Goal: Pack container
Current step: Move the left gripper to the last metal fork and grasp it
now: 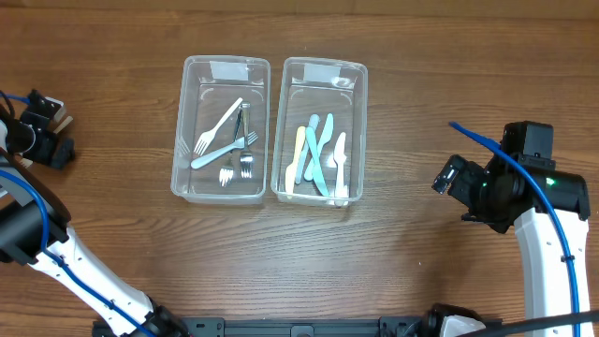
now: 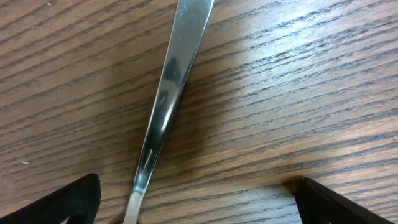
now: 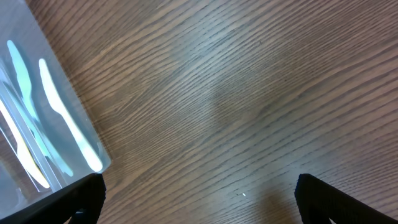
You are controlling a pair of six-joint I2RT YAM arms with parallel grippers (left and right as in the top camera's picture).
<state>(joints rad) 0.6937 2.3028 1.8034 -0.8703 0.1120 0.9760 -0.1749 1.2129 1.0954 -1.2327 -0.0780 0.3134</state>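
Next, my left gripper turns square to the handle's narrow part (image 2: 142,177) before I close it, because the metal utensil handle (image 2: 163,107) lies slanted and off-center below it.
A shiny metal utensil handle (image 2: 171,81) lies on the wood table, seen in the left wrist view; the utensil's ends also show in the overhead view. My left gripper (image 2: 199,199) is open low over it, its fingers on either side and not touching; in the overhead view this gripper (image 1: 49,131) is at the far left edge and hides only the utensil's middle. The left clear container (image 1: 225,64) holds several forks (image 1: 225,140). The right clear container (image 1: 323,64) holds several plastic knives (image 1: 318,154). My right gripper (image 1: 449,178) is open and empty over bare table, right of the containers; its wrist view (image 3: 199,193) shows the knife container's corner (image 3: 93,155).
The two containers stand side by side at the table's middle back. Blue cables run along both arms. The arm bases sit at the front edge of the table.
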